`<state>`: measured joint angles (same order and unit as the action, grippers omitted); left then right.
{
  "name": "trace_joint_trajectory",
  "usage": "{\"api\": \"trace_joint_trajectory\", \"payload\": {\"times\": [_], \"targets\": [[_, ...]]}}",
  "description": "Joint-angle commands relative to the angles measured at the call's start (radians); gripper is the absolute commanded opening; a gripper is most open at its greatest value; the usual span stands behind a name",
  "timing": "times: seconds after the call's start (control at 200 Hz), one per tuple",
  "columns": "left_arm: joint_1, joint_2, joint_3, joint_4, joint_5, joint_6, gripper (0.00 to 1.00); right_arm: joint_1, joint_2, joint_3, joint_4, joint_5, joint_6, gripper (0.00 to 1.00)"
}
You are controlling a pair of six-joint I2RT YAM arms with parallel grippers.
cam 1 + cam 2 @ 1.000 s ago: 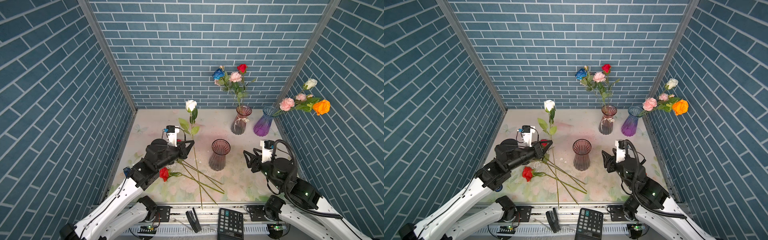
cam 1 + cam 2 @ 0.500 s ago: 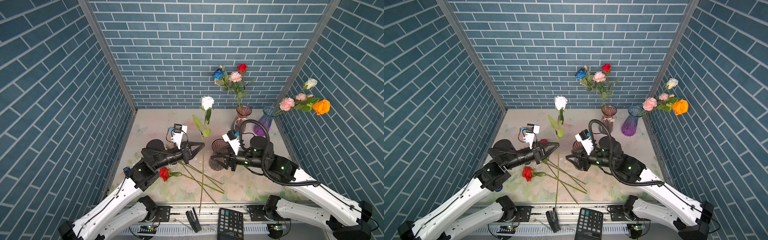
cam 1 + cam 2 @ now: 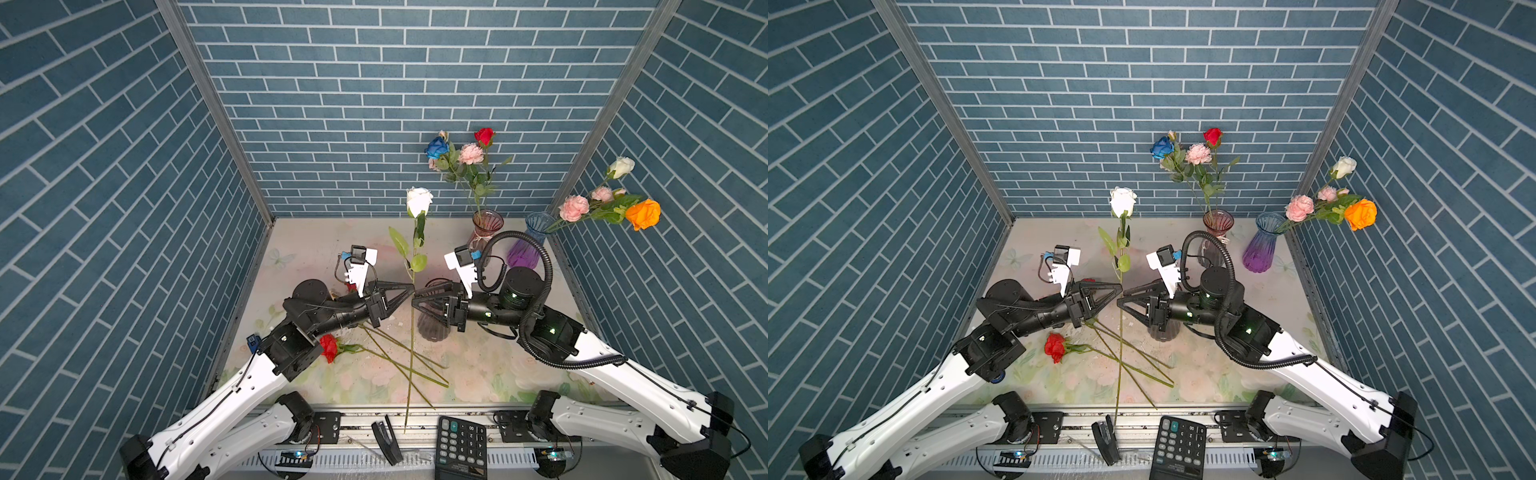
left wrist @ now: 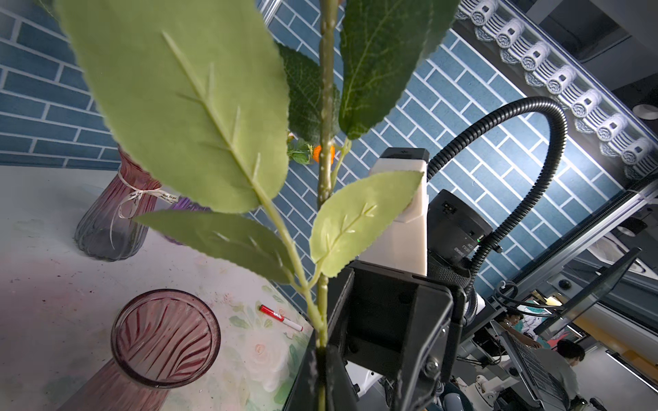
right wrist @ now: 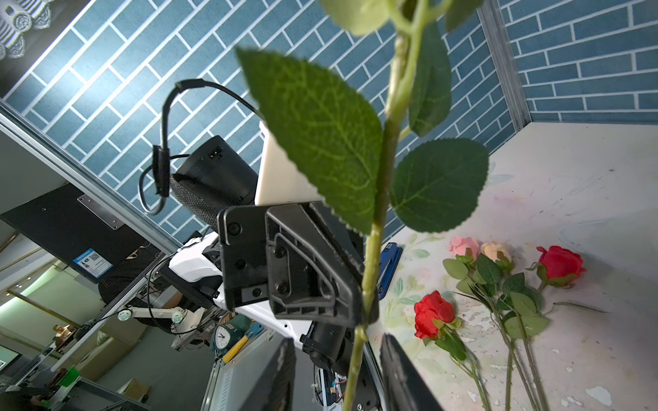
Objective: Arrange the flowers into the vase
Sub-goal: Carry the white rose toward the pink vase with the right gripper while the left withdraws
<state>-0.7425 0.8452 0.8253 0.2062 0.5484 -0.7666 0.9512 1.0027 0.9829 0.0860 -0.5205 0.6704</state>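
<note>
The white rose's stem (image 3: 406,424), in the robot's left gripper, hangs next to the dark vase, so the robot's right gripper should take hold of the stem and raise it over the vase's opening (image 4: 166,337).
My left gripper (image 3: 411,287) (image 3: 1120,286) (image 4: 322,366) is shut on the green stem of a white rose (image 3: 419,200) (image 3: 1122,200), holding it upright above the table. Facing it tip to tip, my right gripper (image 3: 414,298) (image 3: 1121,300) (image 5: 341,377) is open, its jaws on either side of the same stem just below, a gap on each side. An empty dark ribbed vase (image 3: 430,330) (image 3: 1163,330) (image 4: 163,338) stands beneath the right gripper. More flowers lie on the table: a red rose (image 3: 328,348) (image 5: 432,315), a pink one (image 5: 463,245), a peach one (image 5: 495,251) and another red one (image 5: 560,265).
At the back stand a brownish vase (image 3: 484,232) and a purple vase (image 3: 525,249), each holding several flowers. A calculator (image 3: 461,444) and a black stapler (image 3: 386,440) lie at the front rail. A red marker (image 4: 281,317) lies on the table. Brick walls enclose three sides.
The right arm swung in from the right to the middle and its jaws narrowed around the stem. The left gripper carried the white rose up and rightward.
</note>
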Motion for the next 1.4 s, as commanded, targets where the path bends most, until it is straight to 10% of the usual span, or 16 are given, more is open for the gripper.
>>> {"api": "trace_joint_trajectory", "payload": {"times": [0.0, 0.375, 0.61, 0.92, 1.395], "targets": [[-0.012, 0.003, -0.008, 0.069, 0.021, -0.016, 0.00, 0.006, 0.004, -0.018, 0.053, -0.008, 0.053, 0.37], [-0.023, -0.003, -0.004, 0.066, 0.010, -0.016, 0.02, 0.005, 0.023, -0.005, 0.071, -0.028, 0.064, 0.00], [-0.023, -0.065, -0.025, -0.067, -0.094, 0.027, 0.65, 0.001, -0.049, 0.089, -0.168, 0.098, -0.094, 0.00], [-0.023, -0.114, -0.088, -0.118, -0.157, 0.016, 0.67, -0.006, -0.124, 0.255, -0.397, 0.620, -0.388, 0.00], [-0.023, -0.144, -0.124, -0.107, -0.207, -0.032, 0.66, -0.102, 0.016, 0.412, -0.296, 0.755, -0.658, 0.00]]}}
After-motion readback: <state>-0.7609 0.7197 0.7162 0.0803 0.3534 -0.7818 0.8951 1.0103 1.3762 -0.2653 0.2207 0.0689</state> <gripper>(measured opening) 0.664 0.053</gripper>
